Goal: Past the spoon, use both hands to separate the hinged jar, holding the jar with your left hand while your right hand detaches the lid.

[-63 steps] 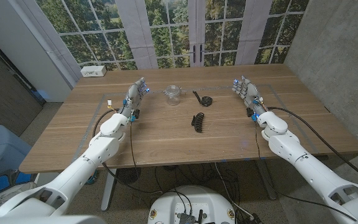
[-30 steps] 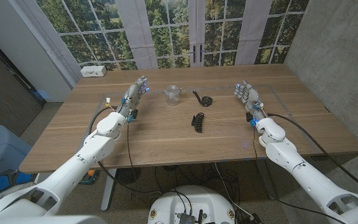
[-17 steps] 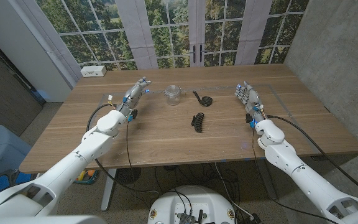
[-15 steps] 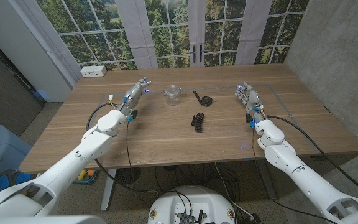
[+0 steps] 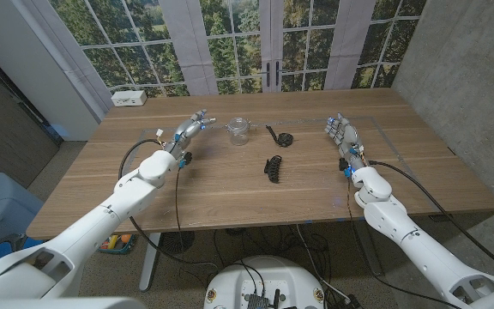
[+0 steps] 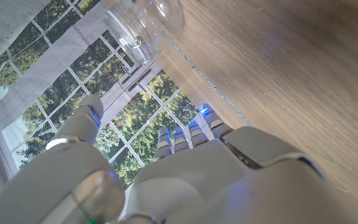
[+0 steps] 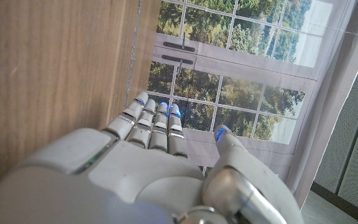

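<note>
My gripper will pull the clasp open, and the lid (image 5: 238, 122) should stay joined to the glass, because metal wire (image 6: 139, 45) joins the rim of the hinged jar.
A clear glass hinged jar (image 5: 239, 130) stands on the far middle of the wooden table (image 5: 230, 184), lid on; it also shows in the left wrist view as the jar (image 6: 143, 20). A black spoon (image 5: 278, 136) lies just to its right. My left hand (image 5: 190, 129) is open, fingers straight and pointing toward the jar, a short gap left of it, and its palm side shows in the left wrist view (image 6: 185, 174). My right hand (image 5: 343, 133) is open well to the right of the spoon, fingers extended (image 7: 148, 155), holding nothing.
A black ridged clip-like object (image 5: 273, 167) lies nearer the table's middle, in front of the spoon. A white box (image 5: 129, 98) sits at the far left corner. Windows with curtains stand behind the table.
My left hand has turned and edged to the right, closer to the jar. My right hand has drifted slightly nearer and right. The jar, spoon and black object have not moved.
</note>
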